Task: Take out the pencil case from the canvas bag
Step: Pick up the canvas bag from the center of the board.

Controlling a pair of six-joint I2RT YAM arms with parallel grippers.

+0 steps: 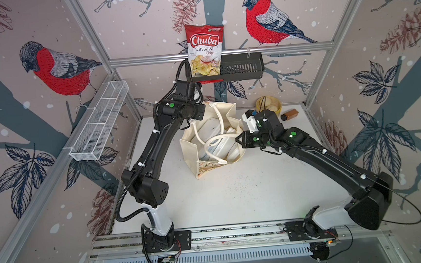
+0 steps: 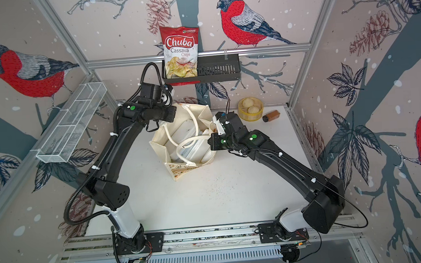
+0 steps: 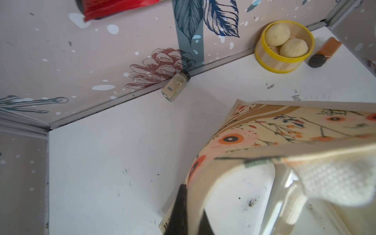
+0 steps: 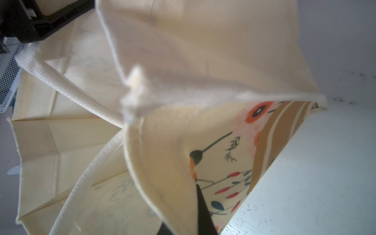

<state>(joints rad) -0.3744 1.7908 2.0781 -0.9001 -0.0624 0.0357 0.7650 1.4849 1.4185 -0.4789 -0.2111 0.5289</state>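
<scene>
I should lower my left gripper's side of the canvas bag's rim (image 1: pixel 239 125), which both grippers hold, and keep holding it while my right gripper reaches inside the bag (image 1: pixel 211 133).
The canvas bag (image 1: pixel 207 169) (image 2: pixel 180 171) stands open at mid-table in both top views, its two off-white loop handles drooping into the mouth. Pale items lie inside under the handles. My left gripper (image 3: pixel 193 205) is shut on the bag's far-left rim (image 1: pixel 206 110), with cloth pinched between its black fingers. My right gripper (image 4: pixel 183 219) is shut on the right rim (image 1: pixel 242 131), the floral side (image 4: pixel 234 162) hanging beside one finger. The fingertips are hidden in both top views.
A chips packet (image 1: pixel 205 48) stands in a black basket (image 1: pixel 243 69) on the back wall. A white wire basket (image 1: pixel 100 124) hangs on the left wall. A bamboo steamer with buns (image 1: pixel 268 105), a brown bottle (image 1: pixel 289 114) and a glass jar (image 3: pixel 176 87) sit by the back edge.
</scene>
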